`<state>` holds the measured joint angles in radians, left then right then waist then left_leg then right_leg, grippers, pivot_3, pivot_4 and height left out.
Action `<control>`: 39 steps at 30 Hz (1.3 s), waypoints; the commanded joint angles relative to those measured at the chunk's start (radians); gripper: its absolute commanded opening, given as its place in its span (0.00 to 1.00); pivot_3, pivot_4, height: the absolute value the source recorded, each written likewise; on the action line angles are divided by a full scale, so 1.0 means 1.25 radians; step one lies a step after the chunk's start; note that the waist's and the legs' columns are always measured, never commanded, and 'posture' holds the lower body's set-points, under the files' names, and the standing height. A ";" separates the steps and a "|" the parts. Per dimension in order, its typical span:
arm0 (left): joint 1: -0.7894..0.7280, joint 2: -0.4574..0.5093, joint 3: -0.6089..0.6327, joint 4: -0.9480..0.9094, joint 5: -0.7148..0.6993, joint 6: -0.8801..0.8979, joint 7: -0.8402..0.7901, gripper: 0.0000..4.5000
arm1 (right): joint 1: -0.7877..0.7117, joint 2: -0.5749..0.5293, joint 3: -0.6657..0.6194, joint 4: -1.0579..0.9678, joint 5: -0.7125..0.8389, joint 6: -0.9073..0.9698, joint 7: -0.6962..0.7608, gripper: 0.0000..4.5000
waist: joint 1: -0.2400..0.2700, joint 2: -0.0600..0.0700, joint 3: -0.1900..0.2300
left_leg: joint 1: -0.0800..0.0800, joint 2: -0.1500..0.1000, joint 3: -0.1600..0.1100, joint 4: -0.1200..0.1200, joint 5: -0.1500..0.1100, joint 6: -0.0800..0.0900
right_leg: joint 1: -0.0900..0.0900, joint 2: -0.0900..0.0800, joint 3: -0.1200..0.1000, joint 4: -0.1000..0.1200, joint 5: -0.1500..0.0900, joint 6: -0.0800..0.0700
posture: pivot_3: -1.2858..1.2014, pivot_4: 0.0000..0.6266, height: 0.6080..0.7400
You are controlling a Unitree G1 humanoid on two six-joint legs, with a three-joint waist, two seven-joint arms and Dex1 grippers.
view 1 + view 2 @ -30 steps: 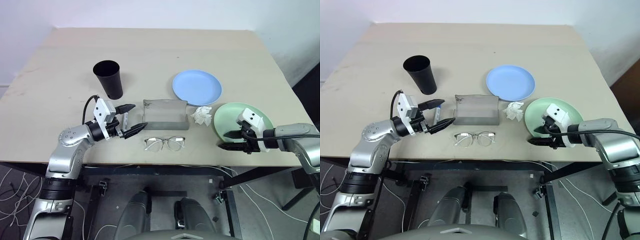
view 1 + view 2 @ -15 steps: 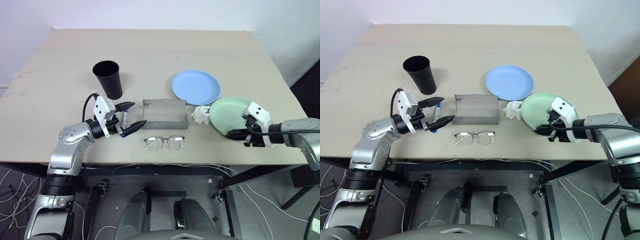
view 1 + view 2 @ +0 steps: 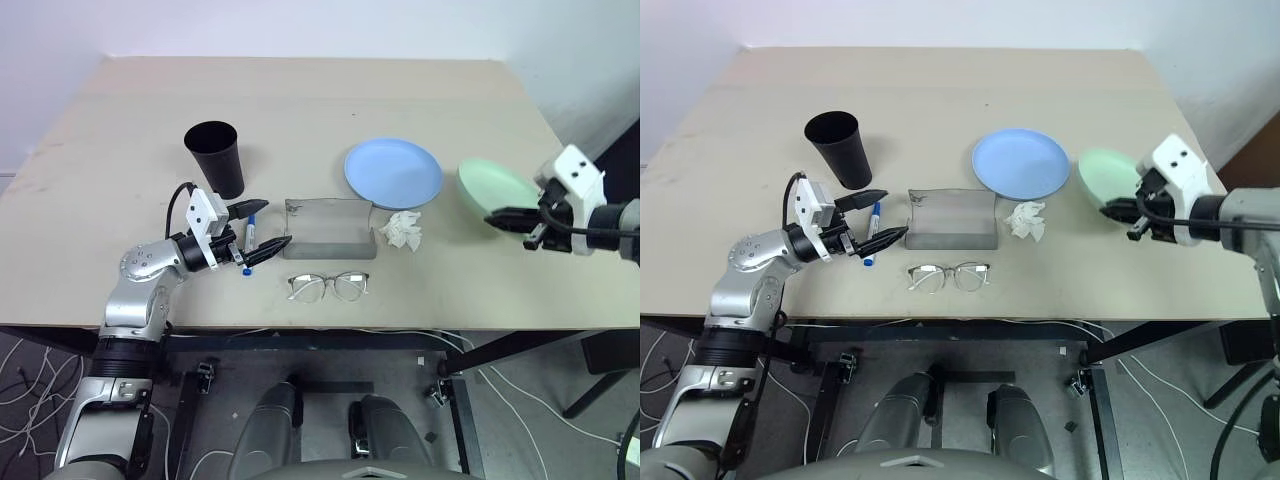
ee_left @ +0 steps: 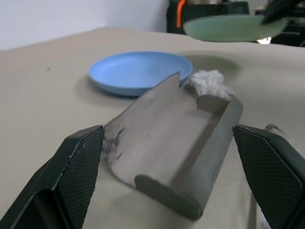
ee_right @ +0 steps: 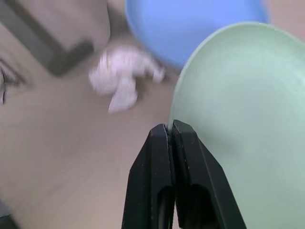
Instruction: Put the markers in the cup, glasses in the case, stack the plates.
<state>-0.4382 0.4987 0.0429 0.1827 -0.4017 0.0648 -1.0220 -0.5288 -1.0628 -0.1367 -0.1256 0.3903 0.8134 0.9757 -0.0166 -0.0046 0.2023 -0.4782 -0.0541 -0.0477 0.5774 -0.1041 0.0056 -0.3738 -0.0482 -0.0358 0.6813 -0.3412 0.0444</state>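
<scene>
I am holding just the green plate's near rim with my right gripper and the blue plate lies empty, so I should keep carrying until the green plate covers it.
The white marker with blue cap lies on the table between the fingers of my open left gripper, just left of the grey case, which lies open. The black cup stands upright behind that gripper. The wire-framed glasses lie in front of the case. My right gripper is shut on the near rim of the mint green plate and holds it tilted above the table at the right. The light blue plate rests flat behind the case.
A crumpled white tissue lies between the case and the blue plate. The table's right edge runs close behind the lifted plate. The far half of the beige table is bare.
My right gripper closed on the green plate's rim and lifted it off the table, up and to the right. The left gripper has stayed open around the marker.
</scene>
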 commanded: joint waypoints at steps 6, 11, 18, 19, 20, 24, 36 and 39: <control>0.014 0.004 0.017 -0.038 0.001 -0.014 0.016 1.00 | -0.195 0.161 0.155 0.217 -0.119 -0.293 0.026 0.00 | 0.005 0.000 0.000 | 0.000 0.000 0.000 0.000 0.001 0.001 | 0.000 0.000 0.000 0.000 0.001 0.001 | 0.52 0.24 0.90; 0.043 0.017 0.029 -0.081 -0.001 -0.004 0.037 1.00 | -0.317 0.289 0.238 0.489 -0.225 -0.451 -0.001 0.00 | 0.004 0.000 0.000 | 0.000 0.000 0.002 0.001 0.001 0.002 | 0.000 0.000 0.000 0.001 0.002 0.004 | 0.52 0.24 0.90; 0.071 0.036 0.048 -0.119 -0.006 0.014 0.066 1.00 | -0.415 0.391 0.265 0.751 -0.300 -0.589 -0.015 0.00 | 0.004 0.000 0.000 | 0.001 0.000 0.002 0.000 0.002 0.002 | 0.000 0.001 0.001 0.002 0.002 0.004 | 0.52 0.24 0.90; 0.074 0.038 0.049 -0.119 -0.005 0.012 0.068 1.00 | -0.421 0.400 0.266 0.766 -0.305 -0.595 -0.010 0.00 | 0.004 0.000 0.000 | 0.001 0.000 0.002 0.000 0.002 0.002 | 0.000 0.002 0.001 0.003 0.002 0.004 | 0.52 0.24 0.90; 0.077 0.038 0.050 -0.119 -0.003 0.009 0.072 1.00 | -0.425 0.408 0.267 0.779 -0.311 -0.604 -0.007 0.00 | 0.003 0.000 0.000 | 0.001 0.000 0.002 0.000 0.002 0.002 | 0.000 0.002 0.001 0.003 0.003 0.004 | 0.52 0.24 0.90; 0.078 0.032 0.056 -0.113 -0.001 -0.008 0.093 1.00 | -0.426 0.435 0.273 0.786 -0.321 -0.610 0.025 0.00 | 0.003 0.000 0.000 | 0.003 0.000 0.003 0.000 0.002 0.002 | 0.001 0.002 0.002 0.005 0.003 0.004 | 0.52 0.24 0.90; 0.059 0.028 0.047 -0.091 0.016 -0.026 0.100 1.00 | -0.451 0.464 0.283 0.853 -0.392 -0.608 -0.015 0.00 | 0.004 0.000 0.000 | 0.009 0.000 0.004 -0.001 0.001 0.000 | 0.001 0.001 0.004 0.006 0.003 0.004 | 0.52 0.24 0.90; 0.059 0.026 0.046 -0.091 0.019 -0.027 0.098 1.00 | -0.453 0.455 0.283 0.844 -0.401 -0.598 -0.017 0.15 | 0.004 0.000 0.000 | 0.009 0.000 0.005 -0.001 0.001 0.000 | 0.001 0.001 0.005 0.006 0.003 0.004 | 0.52 0.24 0.90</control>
<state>-0.3499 0.5312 0.0925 0.0786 -0.3808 0.0523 -0.8998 -1.0684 -0.4760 0.2290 0.9455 -0.1025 0.0612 0.9570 -0.0118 -0.0043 0.2025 -0.4669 -0.0543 -0.0415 0.5761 -0.1035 0.0053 -0.3722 -0.0466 -0.0297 0.6883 -0.3381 0.0496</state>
